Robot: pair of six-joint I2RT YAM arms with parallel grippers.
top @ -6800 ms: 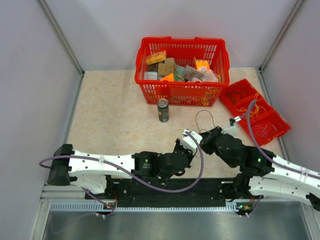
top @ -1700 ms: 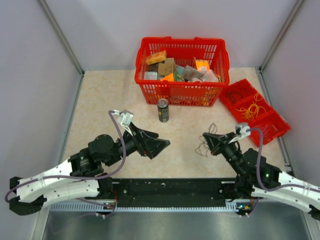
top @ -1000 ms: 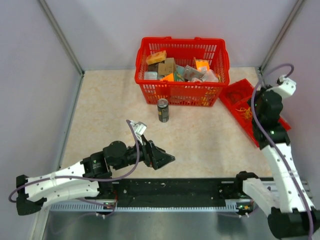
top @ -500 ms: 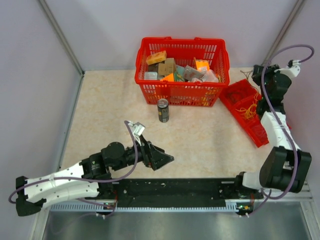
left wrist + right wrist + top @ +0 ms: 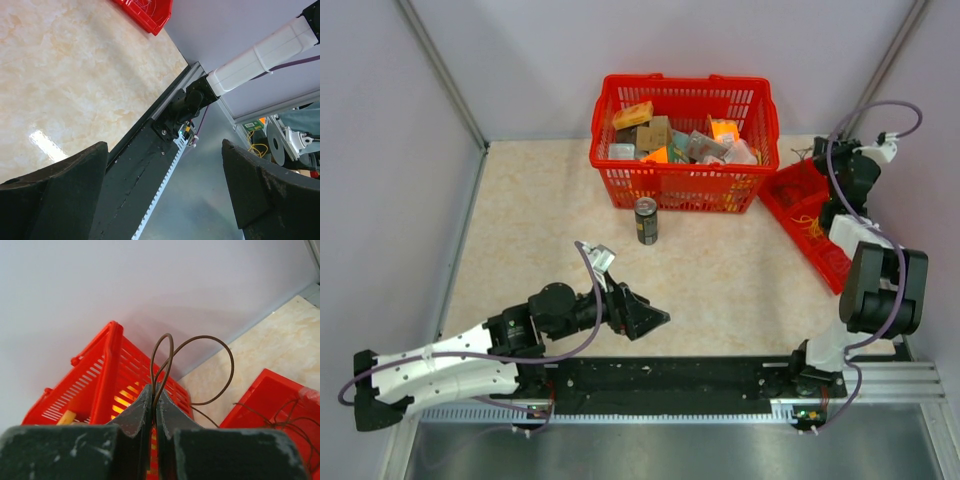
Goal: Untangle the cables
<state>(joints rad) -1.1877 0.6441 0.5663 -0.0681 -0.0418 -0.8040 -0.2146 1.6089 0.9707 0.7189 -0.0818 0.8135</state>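
My right gripper should continue toward the dark strands of cable in the red tray (image 5: 289,424) and release there, with the brown cable's loops (image 5: 232,365) clear of the yellow cables.
My right gripper (image 5: 154,390) is shut on a thin dark brown cable (image 5: 192,356), whose loops rise above the closed fingertips. From above, the right gripper (image 5: 823,157) is held up at the far right, over the back end of the red tray (image 5: 840,268), and dark cable strands (image 5: 812,152) stick out beside it. Yellow-orange cables (image 5: 811,226) lie in the tray, and more dark strands (image 5: 295,426) rest there too. My left gripper (image 5: 648,318) is held up near the front rail, open, with nothing between its fingers (image 5: 55,192).
A red basket (image 5: 685,188) full of boxes stands at the back centre, its wall (image 5: 107,375) close to the right gripper. A dark drink can (image 5: 646,220) stands before it. The black rail (image 5: 135,165) lies in front of the left gripper, and the right arm base (image 5: 187,106) off to its right.
The right arm swung from the front centre up to the back right corner with the brown cable in its grip, then dipped slightly. The left arm moved aside and its gripper opened.
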